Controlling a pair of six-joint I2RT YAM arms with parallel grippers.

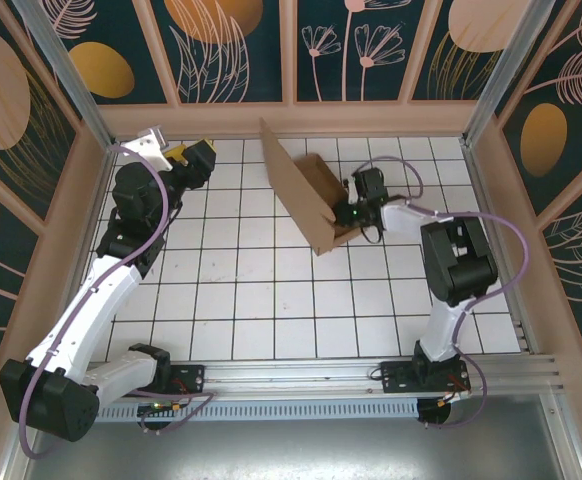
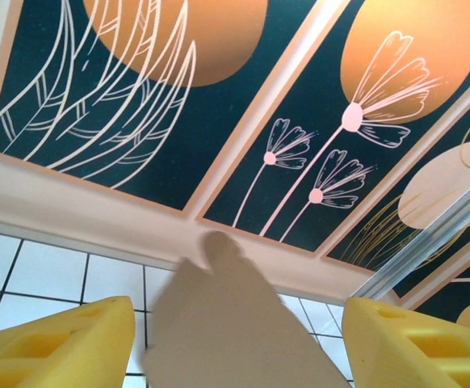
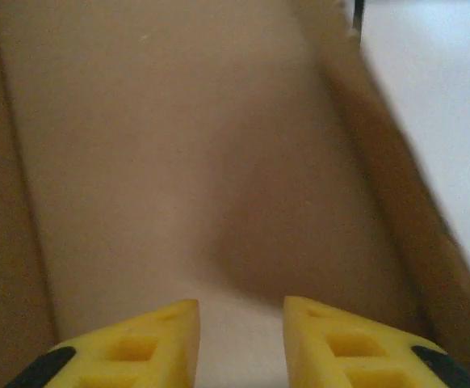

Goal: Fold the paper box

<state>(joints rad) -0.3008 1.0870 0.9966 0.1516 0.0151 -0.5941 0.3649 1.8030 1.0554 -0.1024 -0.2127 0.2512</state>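
Note:
The paper box lies crooked with its large panel toward the robot's left gripper, so the right gripper should pinch the box's low side and turn the box straight.
The paper box is brown cardboard standing tilted up on edge on the white tiles, right of centre, with one large panel raised toward the back wall. My right gripper reaches into its open side from the right. In the right wrist view the yellow fingertips stand apart with nothing between them, and the box's inner panel is close ahead. My left gripper hovers at the back left, well away from the box. Its yellow fingers are spread wide, and the box shows blurred beyond them.
Low peach walls with dark floral panels enclose the tiled floor on three sides. An aluminium rail with both arm bases runs along the near edge. The right arm's dark elbow hangs over the right side.

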